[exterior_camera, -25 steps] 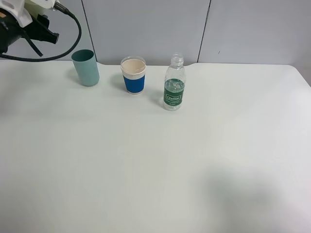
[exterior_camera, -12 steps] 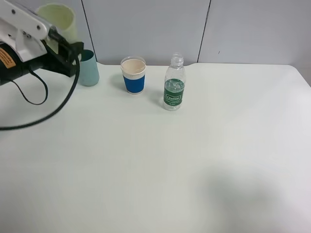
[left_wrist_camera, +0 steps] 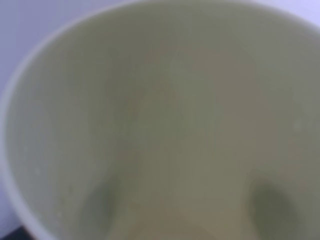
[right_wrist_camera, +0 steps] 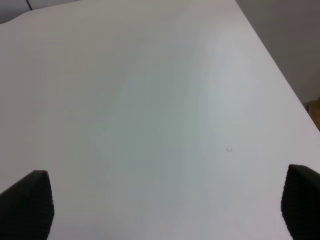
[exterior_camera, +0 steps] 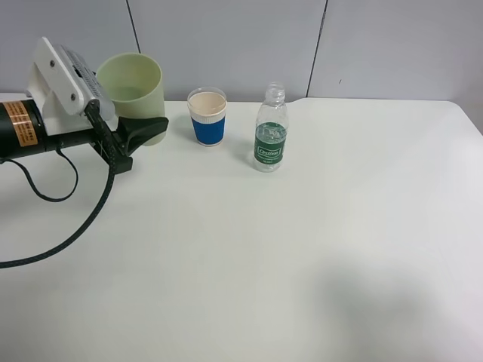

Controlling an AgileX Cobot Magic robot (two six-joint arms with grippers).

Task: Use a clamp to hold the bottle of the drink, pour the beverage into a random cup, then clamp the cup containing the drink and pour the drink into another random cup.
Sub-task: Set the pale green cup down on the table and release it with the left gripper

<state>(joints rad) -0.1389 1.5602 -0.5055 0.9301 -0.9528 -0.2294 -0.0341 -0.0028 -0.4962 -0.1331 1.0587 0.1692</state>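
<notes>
The pale green cup (exterior_camera: 136, 84) is upright and the white table in front (exterior_camera: 169, 199) clear. My left gripper should carry on lowering the cup forward until its base touches the table.
A clear bottle (exterior_camera: 270, 132) with a green label stands upright at the back middle of the white table (exterior_camera: 249, 249). A cup with a blue sleeve and white rim (exterior_camera: 207, 117) stands to its left. My left gripper (exterior_camera: 147, 130) is shut on a pale green cup (exterior_camera: 132, 84), held upright above the table left of the blue cup. That cup's inside (left_wrist_camera: 165, 125) fills the left wrist view. The teal cup seen earlier is hidden behind it. My right gripper (right_wrist_camera: 160, 205) is open and empty over bare table, out of the exterior view.
A grey panelled wall (exterior_camera: 302, 45) runs behind the table. The left arm's black cable (exterior_camera: 75, 226) hangs over the left part of the table. The table's right edge (right_wrist_camera: 280, 75) shows in the right wrist view.
My left arm has swung down and to the right with the pale green cup, which now covers the teal cup. The bottle and blue cup have not moved.
</notes>
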